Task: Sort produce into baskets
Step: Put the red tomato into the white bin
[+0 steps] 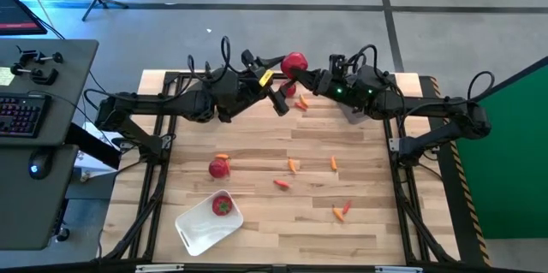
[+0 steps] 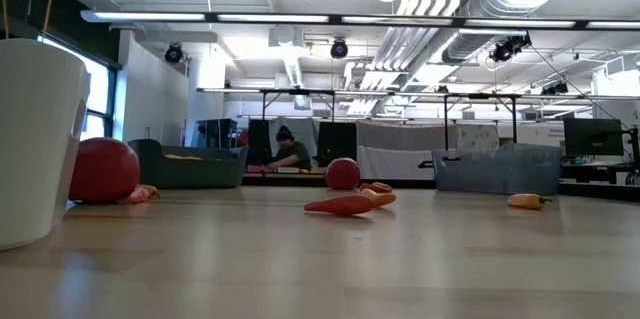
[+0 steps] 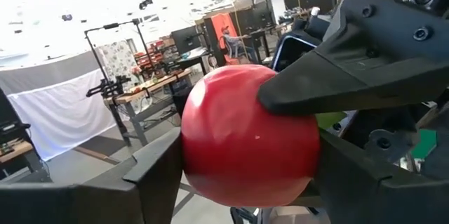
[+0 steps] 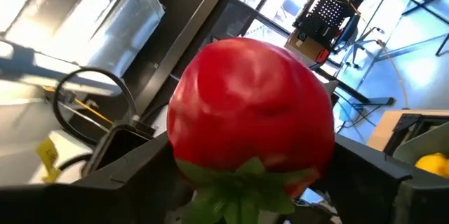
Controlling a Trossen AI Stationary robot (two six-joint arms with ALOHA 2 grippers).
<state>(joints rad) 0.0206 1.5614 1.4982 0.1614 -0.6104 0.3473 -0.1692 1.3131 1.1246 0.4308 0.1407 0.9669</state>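
Observation:
The raised red fruit (image 1: 294, 62) is held by both grippers. Next, my right gripper lets go and stays about where it is while my left gripper draws the fruit away and carries it to the white basket (image 1: 204, 226).
A round red fruit (image 1: 294, 62) with a green calyx (image 4: 242, 182) hangs high over the table's far middle, between my two grippers. My left gripper (image 1: 285, 68) reaches in from the table's left and is shut on it. My right gripper (image 1: 303, 69) reaches in from the right, still holding the fruit, with its fingers (image 4: 126, 157) on either side of it. Another red fruit (image 1: 222, 205) lies in the white basket (image 1: 195, 228) near the front edge. A third red fruit (image 1: 219, 168) and several orange pepper pieces (image 1: 294, 166) lie on the table. My left gripper pinches the red fruit by two opposite sides (image 3: 189, 161) between its two fingers (image 3: 151, 175), coming level from the table's left. The fruit is lifted clear, far above the table. My right gripper has its two (image 3: 351, 76) fingers against the fruit as well, coming from the table's right.
A blue-grey basket (image 2: 495, 171) and a dark basket (image 2: 190, 167) stand at the table's far side. More small red and orange pieces (image 1: 301, 102) lie under the grippers. A desk with a keyboard (image 1: 21, 115) stands left of the table.

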